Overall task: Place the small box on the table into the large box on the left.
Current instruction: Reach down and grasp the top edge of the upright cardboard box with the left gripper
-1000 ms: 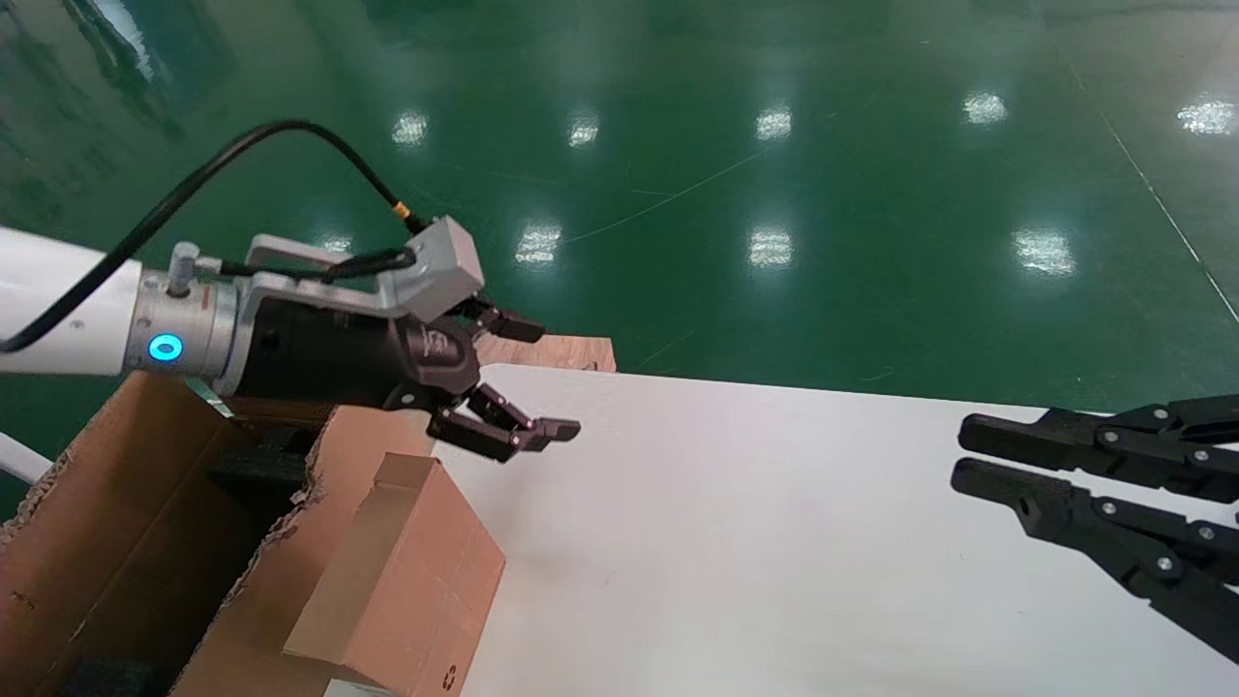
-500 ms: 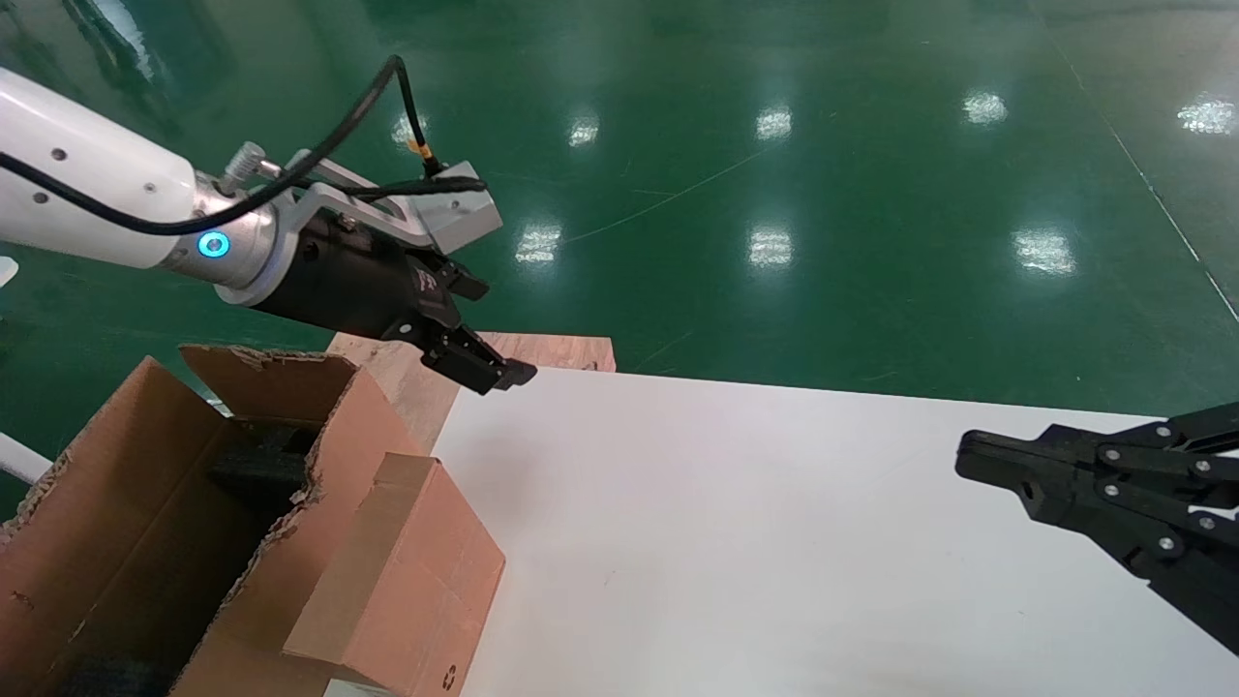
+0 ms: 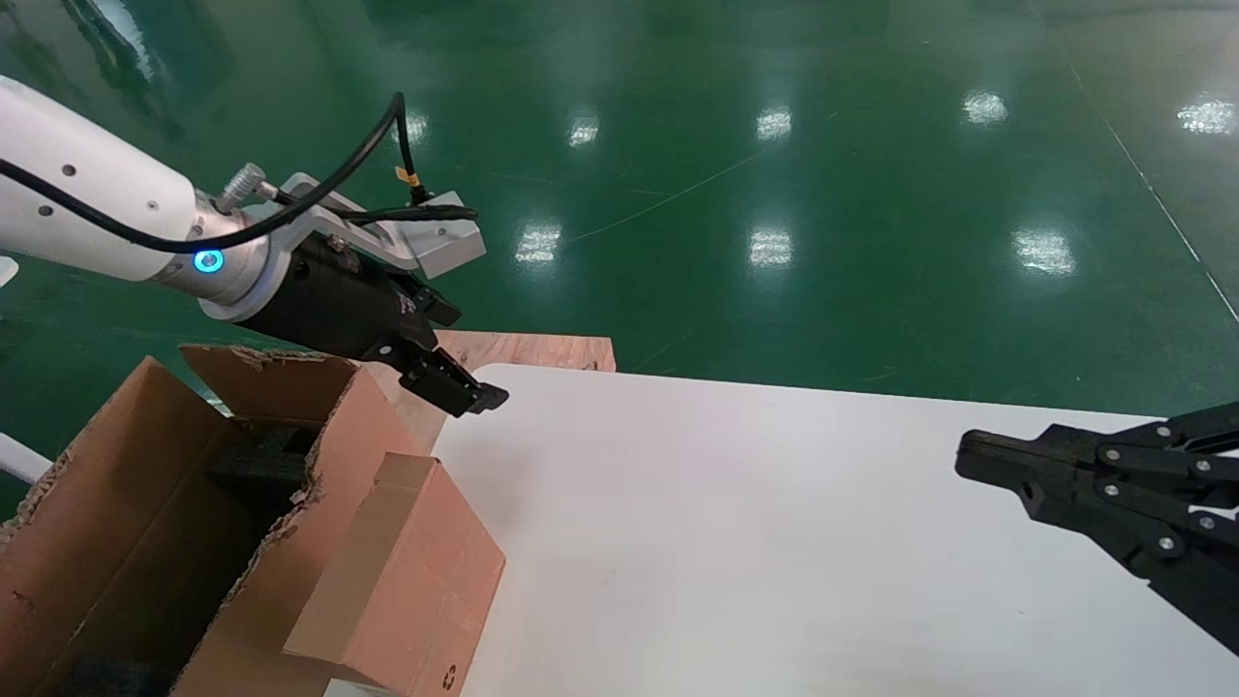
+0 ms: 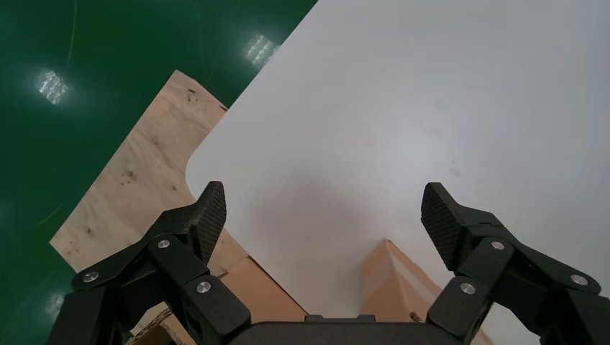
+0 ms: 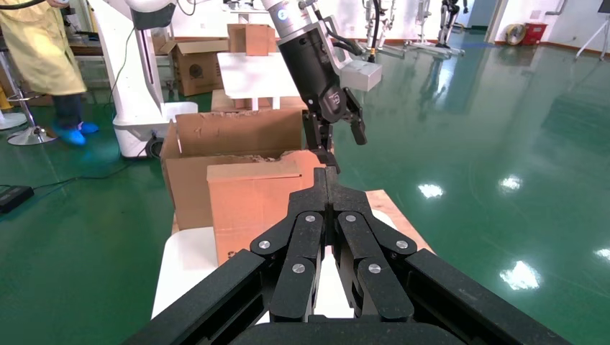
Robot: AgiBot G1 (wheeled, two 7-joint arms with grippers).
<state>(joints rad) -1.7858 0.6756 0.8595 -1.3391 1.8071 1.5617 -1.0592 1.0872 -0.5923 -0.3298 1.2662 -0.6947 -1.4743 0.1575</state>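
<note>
I should swing my open left gripper back from above the white table's far corner [image 3: 513, 381], over the small box, and straddle the box's narrow top [image 3: 369, 556].
The small box [image 3: 407, 571], a smooth brown carton, stands at the left edge of the white table [image 3: 774, 542], right beside the large box [image 3: 126, 523]. The large box has torn flaps, is open at the top and is dark inside. My left gripper [image 3: 472, 353] hovers open and empty above the table's far left corner, behind and above the small box. In the left wrist view the gripper [image 4: 324, 215] has wide-spread pads, with a corner of the small box [image 4: 395, 284] below. My right gripper [image 3: 973, 455] is shut over the table's right side, empty, facing the small box [image 5: 252, 194].
A light wooden board [image 3: 542, 350] sticks out past the table's far left corner. Green floor surrounds the table. In the right wrist view, a white robot base [image 5: 140, 79], other cartons and a person stand behind the large box [image 5: 230, 133].
My left gripper rose and drew back to the left, away from just above the small box, then dipped slightly. My right gripper's fingers went from apart to shut. Both boxes stayed put.
</note>
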